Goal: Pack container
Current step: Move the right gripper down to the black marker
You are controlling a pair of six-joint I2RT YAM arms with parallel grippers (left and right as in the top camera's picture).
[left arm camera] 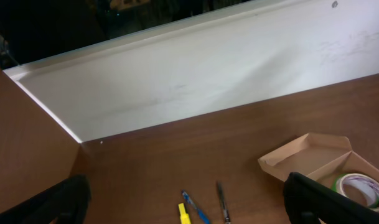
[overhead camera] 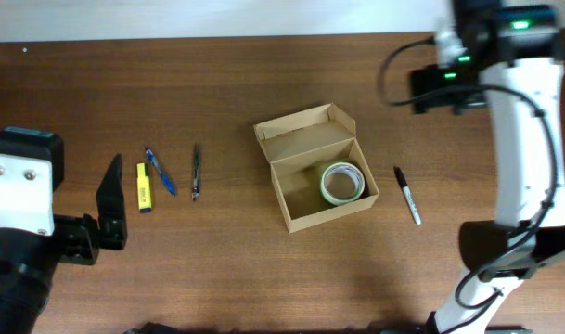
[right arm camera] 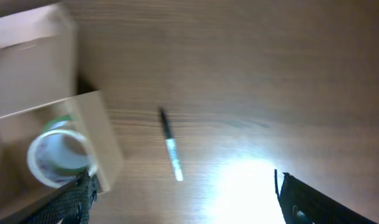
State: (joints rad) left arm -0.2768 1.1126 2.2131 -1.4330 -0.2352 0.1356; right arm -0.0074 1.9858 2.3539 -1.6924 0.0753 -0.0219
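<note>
My right gripper should go down next until its fingers are on both sides of the cap, because the black marker lies clear of the box with its narrow width in line with them.
The container is a tan cardboard box in the middle of the table, with its lid flap open at the back. A roll of tape lies inside it. The box also shows in the left wrist view and the right wrist view. A black marker lies right of the box and shows in the right wrist view. My left gripper is open and empty at the left. My right gripper is open and empty above the marker.
A yellow highlighter, a blue pen and a dark pen lie in a row between the left gripper and the box. The right arm rises along the right side. A white wall borders the far table edge.
</note>
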